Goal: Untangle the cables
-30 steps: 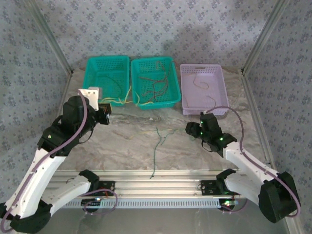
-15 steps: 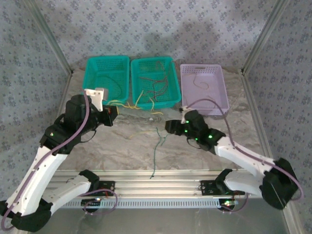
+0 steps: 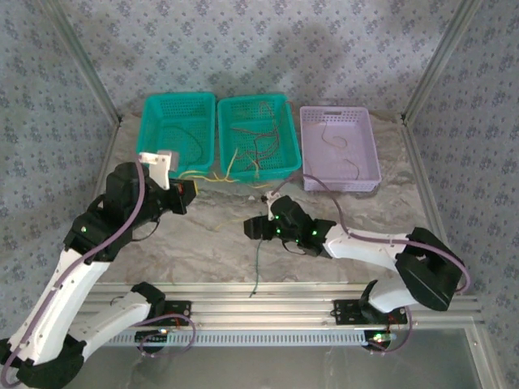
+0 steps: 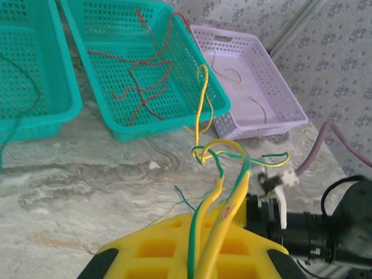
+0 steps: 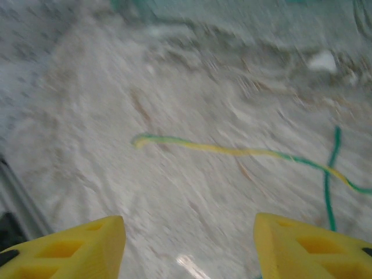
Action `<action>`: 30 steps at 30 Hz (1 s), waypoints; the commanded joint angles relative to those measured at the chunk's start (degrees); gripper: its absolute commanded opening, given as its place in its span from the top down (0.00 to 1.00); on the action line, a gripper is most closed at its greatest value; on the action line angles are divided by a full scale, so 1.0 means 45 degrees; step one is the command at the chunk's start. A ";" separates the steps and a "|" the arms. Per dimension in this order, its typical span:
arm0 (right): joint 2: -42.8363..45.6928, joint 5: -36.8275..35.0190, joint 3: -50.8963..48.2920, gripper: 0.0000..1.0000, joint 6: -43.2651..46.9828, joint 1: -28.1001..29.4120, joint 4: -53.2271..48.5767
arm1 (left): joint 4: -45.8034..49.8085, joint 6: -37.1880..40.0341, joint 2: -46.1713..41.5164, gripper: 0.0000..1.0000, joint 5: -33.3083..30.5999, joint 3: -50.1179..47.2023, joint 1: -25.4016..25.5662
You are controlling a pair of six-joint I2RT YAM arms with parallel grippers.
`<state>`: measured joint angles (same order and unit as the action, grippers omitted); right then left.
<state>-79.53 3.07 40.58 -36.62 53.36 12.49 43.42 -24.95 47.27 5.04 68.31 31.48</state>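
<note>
My right gripper should rise, grip the strand of cable (image 4: 270, 163) past the knot and pull it toward the purple basket, since the yellow-green cables knot together (image 4: 200, 154) beyond my left gripper.
My left gripper (image 3: 186, 195) (image 4: 196, 220) is shut on two yellow-green cables (image 4: 224, 149). They rise from its fingers and loop in a knot toward the middle teal basket (image 3: 289, 107). Red and brown cables (image 4: 149, 81) lie tangled in that basket. A yellow strand (image 3: 212, 176) runs along the baskets' front. On the marble table a thin green cable (image 3: 258, 263) trails toward the near edge. My right gripper (image 3: 253, 228) (image 5: 189, 250) hangs open low over the table centre. A yellow-green cable (image 5: 232, 150) and a green cable (image 5: 328, 197) lie ahead of it, untouched.
A left teal basket (image 3: 154, 107) holds a thin green wire. The purple basket (image 3: 371, 142) at the back right holds two short brown wires. Patterned walls and metal posts close the sides. An aluminium rail (image 3: 259, 312) runs along the near edge.
The right arm swept left from the table's right side to its centre while its jaws spread wider. The left gripper shifted slightly right, still holding the yellow-green cables.
</note>
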 commanded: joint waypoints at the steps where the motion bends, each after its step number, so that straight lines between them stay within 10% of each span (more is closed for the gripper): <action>1: 0.0970 0.0594 -0.0177 0.35 -0.0393 -0.0501 0.2487 | -0.0494 -0.0523 -0.0327 1.00 0.1053 -0.0328 -0.0067; 12: 0.4615 0.1339 -0.1018 0.36 -0.1658 -0.2357 0.2274 | 0.0293 -0.0582 -0.0890 1.00 0.0787 -0.1021 -0.0064; 15: 0.5891 0.0079 0.0198 0.34 -0.0639 -0.2241 -0.0985 | 0.0263 -0.0393 -0.0778 1.00 0.0913 -0.0928 -0.0063; 22: 0.4434 0.1418 0.2094 0.33 -0.0510 -0.2948 -0.3293 | -0.0923 -0.0841 -0.0386 1.00 0.2270 -0.1215 -0.0044; 30: 0.1785 0.3191 0.2112 0.34 -0.1562 -0.2710 -0.0669 | -0.2408 -0.1272 -0.0289 1.00 0.2908 -0.1604 0.0271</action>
<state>-68.86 13.08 49.15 -41.56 40.69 5.23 37.54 -29.52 46.04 15.35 61.49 31.88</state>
